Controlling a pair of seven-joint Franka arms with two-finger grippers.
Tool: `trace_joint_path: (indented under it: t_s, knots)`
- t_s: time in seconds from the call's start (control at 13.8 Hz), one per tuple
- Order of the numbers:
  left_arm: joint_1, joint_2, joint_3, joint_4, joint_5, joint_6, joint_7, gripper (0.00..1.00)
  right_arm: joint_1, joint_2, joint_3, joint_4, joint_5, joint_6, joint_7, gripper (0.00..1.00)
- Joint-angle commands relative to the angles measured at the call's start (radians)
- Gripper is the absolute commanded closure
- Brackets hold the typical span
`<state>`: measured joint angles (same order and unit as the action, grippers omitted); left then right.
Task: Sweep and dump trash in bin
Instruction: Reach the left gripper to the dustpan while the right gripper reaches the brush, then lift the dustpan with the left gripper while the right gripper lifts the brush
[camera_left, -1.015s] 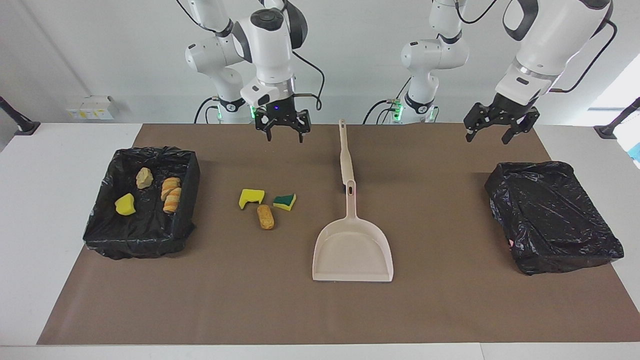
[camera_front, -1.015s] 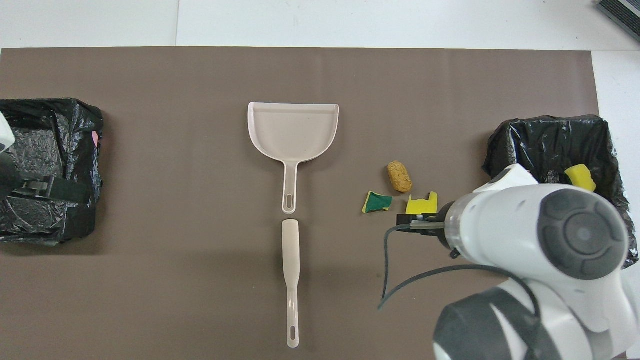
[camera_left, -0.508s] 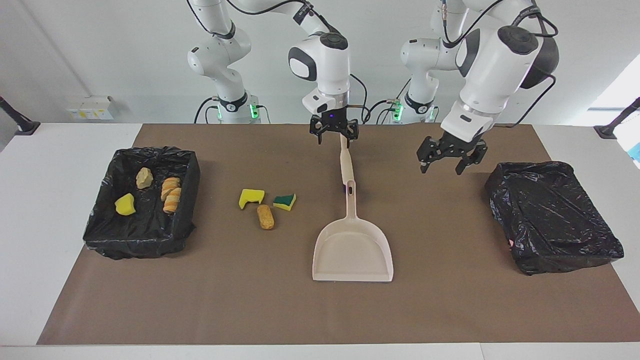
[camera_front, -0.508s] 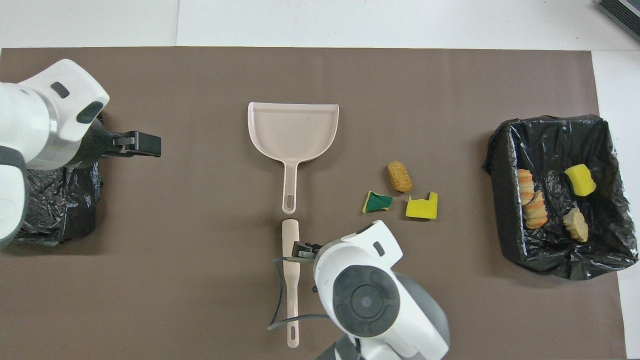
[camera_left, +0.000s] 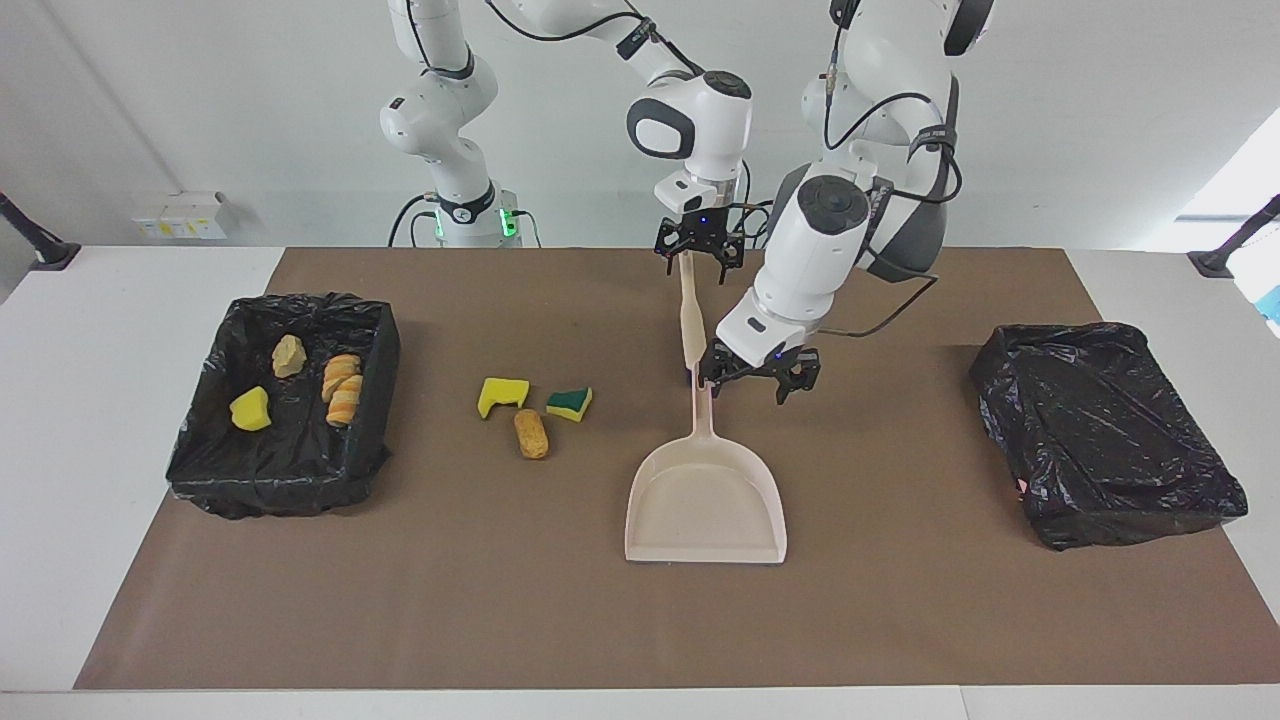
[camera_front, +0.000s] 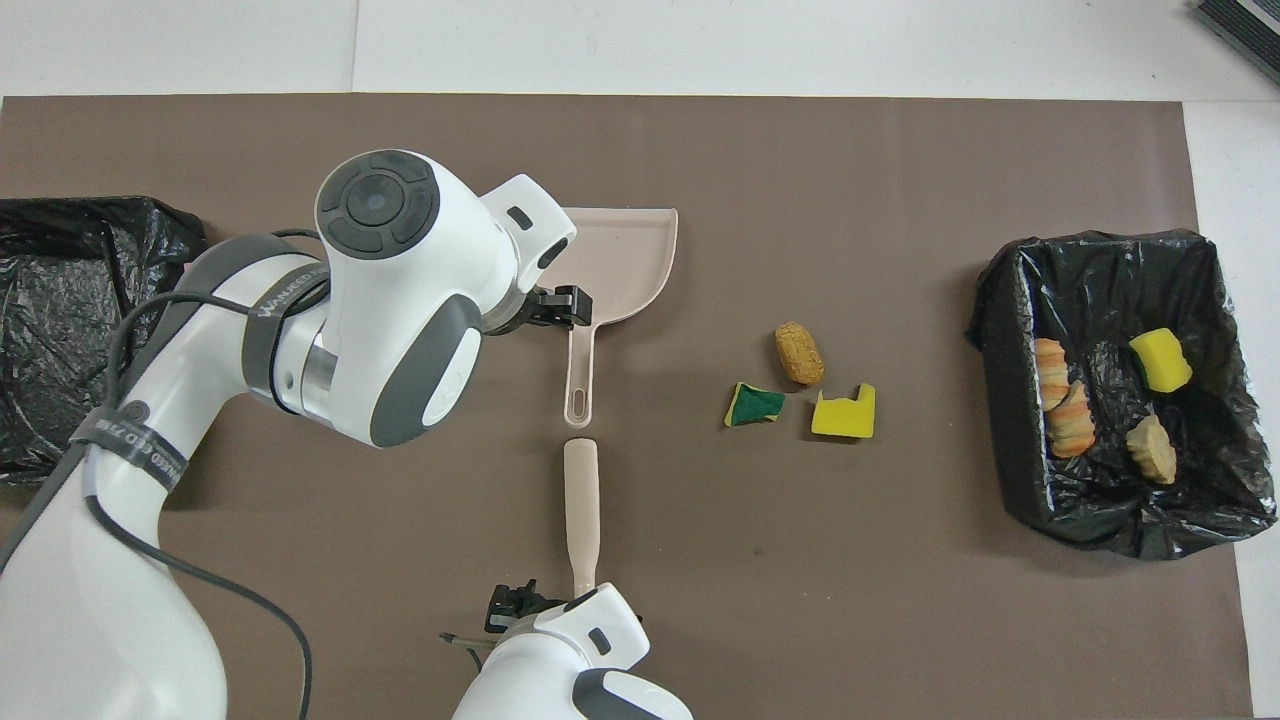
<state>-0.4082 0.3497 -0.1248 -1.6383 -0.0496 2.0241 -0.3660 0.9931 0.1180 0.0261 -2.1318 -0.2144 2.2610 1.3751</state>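
The trash pieces (camera_front: 845, 414) are little next to the wide dustpan (camera_front: 629, 254), so the dustpan should keep all of them together when I take it to the bin.
Three pieces of trash lie on the brown mat: a yellow sponge (camera_left: 502, 395), a green-and-yellow sponge (camera_left: 569, 403) and a brown bread chunk (camera_left: 531, 433). A beige dustpan (camera_left: 705, 495) lies beside them, with the beige brush (camera_left: 690, 320) in line with its handle, nearer the robots. My right gripper (camera_left: 697, 265) is open over the robot-side end of the brush handle. My left gripper (camera_left: 748, 385) hangs open just above the dustpan handle. The bin (camera_left: 375, 335) at the right arm's end holds a yellow sponge (camera_left: 250, 409), a tan chunk (camera_left: 289, 355) and striped bread (camera_left: 342, 388).
A second black-lined bin (camera_left: 1100, 430) stands at the left arm's end of the mat. The brown mat (camera_left: 900, 620) covers most of the white table. From overhead the left arm hides part of the dustpan (camera_front: 630, 260).
Both arms swung in toward the middle. The right gripper went from over the mat near the loose trash to the brush handle's end. The left gripper came from beside its bin to the dustpan handle.
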Motion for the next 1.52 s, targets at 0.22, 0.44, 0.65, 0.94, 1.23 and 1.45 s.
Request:
trace_joint_path:
  t_s: [0.22, 0.44, 0.65, 0.94, 1.23, 1.45]
  knots:
    - [-0.079, -0.006, 0.016, -0.133, 0.013, 0.074, -0.036, 0.00, 0.004, -0.044, -0.006, -0.114, -0.022, 0.123, 0.033, 0.16]
    - [-0.096, -0.006, 0.016, -0.157, 0.014, 0.110, -0.073, 0.00, 0.004, -0.044, -0.006, -0.116, -0.022, 0.123, 0.032, 0.31]
    - [-0.096, -0.006, 0.016, -0.152, 0.024, 0.107, -0.070, 0.00, 0.004, -0.046, -0.006, -0.116, -0.023, 0.117, 0.029, 0.52]
    - [-0.095, -0.006, 0.017, -0.140, 0.042, 0.094, -0.070, 0.94, 0.004, -0.047, -0.005, -0.114, -0.023, 0.106, 0.022, 0.99]
    - [-0.093, -0.005, 0.016, -0.124, 0.128, 0.096, -0.035, 1.00, 0.004, -0.049, -0.005, -0.079, -0.013, 0.004, 0.018, 1.00]
    - [-0.081, -0.024, 0.022, -0.120, 0.139, 0.078, 0.068, 1.00, -0.007, -0.107, -0.006, -0.068, -0.010, -0.101, 0.016, 1.00]
